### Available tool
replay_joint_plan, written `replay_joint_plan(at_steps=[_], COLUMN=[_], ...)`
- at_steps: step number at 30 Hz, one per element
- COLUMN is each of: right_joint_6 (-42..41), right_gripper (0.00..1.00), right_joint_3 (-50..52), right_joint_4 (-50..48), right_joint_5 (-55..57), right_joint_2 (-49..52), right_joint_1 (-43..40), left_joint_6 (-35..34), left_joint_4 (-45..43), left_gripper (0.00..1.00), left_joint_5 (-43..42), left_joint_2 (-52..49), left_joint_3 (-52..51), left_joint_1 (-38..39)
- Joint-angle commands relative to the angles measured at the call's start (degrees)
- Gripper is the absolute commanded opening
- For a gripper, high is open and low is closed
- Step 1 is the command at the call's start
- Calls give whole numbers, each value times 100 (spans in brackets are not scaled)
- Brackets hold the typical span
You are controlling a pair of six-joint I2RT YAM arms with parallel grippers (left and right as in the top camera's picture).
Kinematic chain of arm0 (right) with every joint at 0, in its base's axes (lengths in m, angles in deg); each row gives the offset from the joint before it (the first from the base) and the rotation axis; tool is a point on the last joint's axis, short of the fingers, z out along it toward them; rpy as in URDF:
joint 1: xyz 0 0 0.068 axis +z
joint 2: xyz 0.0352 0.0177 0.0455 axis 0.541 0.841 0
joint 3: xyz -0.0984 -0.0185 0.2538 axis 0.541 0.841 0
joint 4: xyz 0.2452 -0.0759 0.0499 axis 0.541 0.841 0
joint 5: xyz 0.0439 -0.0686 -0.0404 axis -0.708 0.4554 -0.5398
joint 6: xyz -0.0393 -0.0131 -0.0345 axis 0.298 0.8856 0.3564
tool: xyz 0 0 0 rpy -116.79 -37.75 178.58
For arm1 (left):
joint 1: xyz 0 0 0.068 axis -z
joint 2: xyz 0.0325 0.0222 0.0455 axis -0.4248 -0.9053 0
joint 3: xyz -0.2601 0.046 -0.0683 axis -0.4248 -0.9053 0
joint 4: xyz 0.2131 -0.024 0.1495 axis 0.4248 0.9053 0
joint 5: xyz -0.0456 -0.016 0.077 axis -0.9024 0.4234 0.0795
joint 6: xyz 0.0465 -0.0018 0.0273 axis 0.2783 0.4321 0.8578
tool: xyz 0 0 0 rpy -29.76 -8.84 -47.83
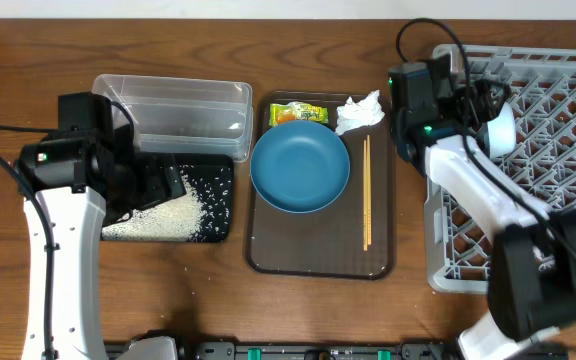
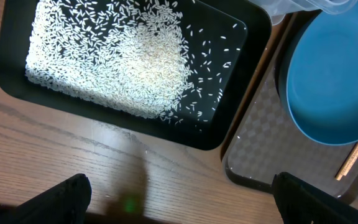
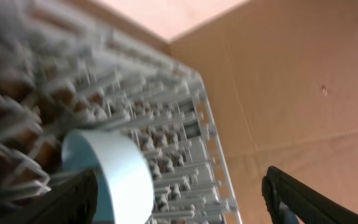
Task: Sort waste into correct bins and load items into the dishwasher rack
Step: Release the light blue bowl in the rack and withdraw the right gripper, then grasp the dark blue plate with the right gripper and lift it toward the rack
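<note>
A gap (image 1: 357,178) separates the deep-blue bowl's rim from the chopsticks, so my open right gripper goes on toward that rim (image 1: 348,172) until its fingers are on both sides of it, before it closes.
A deep-blue bowl (image 1: 300,166) sits on the brown serving tray (image 1: 318,262), with a yellow-green wrapper (image 1: 297,113), a white tissue (image 1: 359,111) and wooden chopsticks (image 1: 366,190) beside it. Rice (image 1: 163,218) lies in the black tray (image 1: 218,200); the clear tub (image 1: 183,105) is behind it. My left gripper (image 1: 163,185) hangs open over the black tray's near edge (image 2: 179,199); the rice (image 2: 110,59) and blue bowl (image 2: 337,74) show there. A light-blue bowl (image 1: 503,128) stands on edge in the grey rack (image 1: 558,170). My right gripper (image 1: 480,105) is open beside that bowl (image 3: 114,177). The pale-green bowl and the cup are out of view.
The brown tray's corner (image 2: 260,168) and the chopstick tips (image 2: 353,158) lie right of the black tray (image 2: 229,124). Bare wooden table (image 2: 73,149) runs in front of it. The rack's pegs (image 3: 185,143) fill the left part of the right wrist view, with brown cardboard on the right.
</note>
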Motion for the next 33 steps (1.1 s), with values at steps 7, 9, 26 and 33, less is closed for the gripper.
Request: replay_joint_plan(at_steps=[7, 9, 26, 33], right_joint_6=[-894, -1926, -6006, -6126], right_gripper=[85, 83, 59, 13], right_joint_3=[-57, -57, -35, -37], right_joint_4=[1517, 2017, 2599, 2503], right_joint_5=[-2579, -3661, -6625, -6948], right_joint_2=[-1464, -1519, 509, 678], right_joint_1=[1364, 1694, 1248, 918], left_joint_6=[-9, -7, -9, -9], left_joint_4=[20, 20, 20, 20], left_gripper=[95, 95, 95, 96], left_joint_5=[90, 90, 90, 90], left_joint_2=[63, 63, 63, 63], left_joint_3=[68, 68, 68, 68], left_joint_1=[-20, -20, -20, -20])
